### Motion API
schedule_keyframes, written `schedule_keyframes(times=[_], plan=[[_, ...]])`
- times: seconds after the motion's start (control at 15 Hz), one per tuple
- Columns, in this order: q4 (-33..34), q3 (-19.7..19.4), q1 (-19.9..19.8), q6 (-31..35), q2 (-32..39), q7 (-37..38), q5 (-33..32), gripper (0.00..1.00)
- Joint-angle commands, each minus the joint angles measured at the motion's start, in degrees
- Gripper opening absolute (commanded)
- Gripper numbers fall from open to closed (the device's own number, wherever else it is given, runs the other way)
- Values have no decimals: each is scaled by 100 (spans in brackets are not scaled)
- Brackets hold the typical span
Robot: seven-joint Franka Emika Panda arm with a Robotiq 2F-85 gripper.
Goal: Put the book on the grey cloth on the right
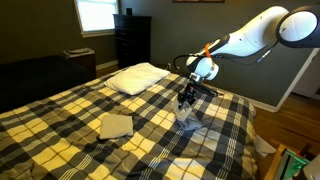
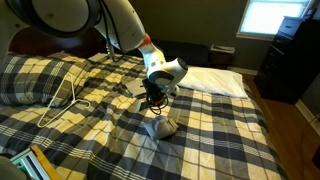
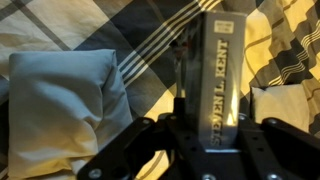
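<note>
I can see the grey cloth lying clear beside the spine-up book [image 3: 222, 78], so I should keep moving the book over the cloth [image 2: 161, 128] with my gripper, lower it and let go of it there.
My gripper [image 3: 215, 130] is shut on a book [image 3: 218, 60] and holds it spine-up; the spine reads "Steven L. Kent". In the wrist view the crumpled grey cloth [image 3: 60, 100] lies on the plaid bedspread, to the left of the book. In both exterior views the gripper [image 1: 188, 96] [image 2: 153, 97] hangs just above the grey cloth [image 1: 187, 119] [image 2: 160, 127]. The book is a pale block between the fingers in the first exterior view. I cannot tell whether the book touches the cloth.
The bed [image 1: 60, 115] has a black, yellow and white plaid cover. A folded pale cloth [image 1: 116, 125] lies nearer the middle. A white pillow [image 1: 135, 77] [image 2: 212, 80] lies on the cover. A white clothes hanger [image 2: 72, 98] lies on the cover. A dark dresser [image 1: 132, 40] stands by the wall.
</note>
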Motion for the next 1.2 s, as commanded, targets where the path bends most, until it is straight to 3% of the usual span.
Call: schedule_keyframes(times=[0.0, 0.27, 0.67, 1.13], plan=[[147, -65, -144, 17, 279, -244, 288, 8], [27, 67, -513, 220, 470, -1241, 889, 8], [3, -3, -666, 280, 705, -2352, 1608, 8], [142, -295, -633, 31, 958, -2174, 1514, 8]])
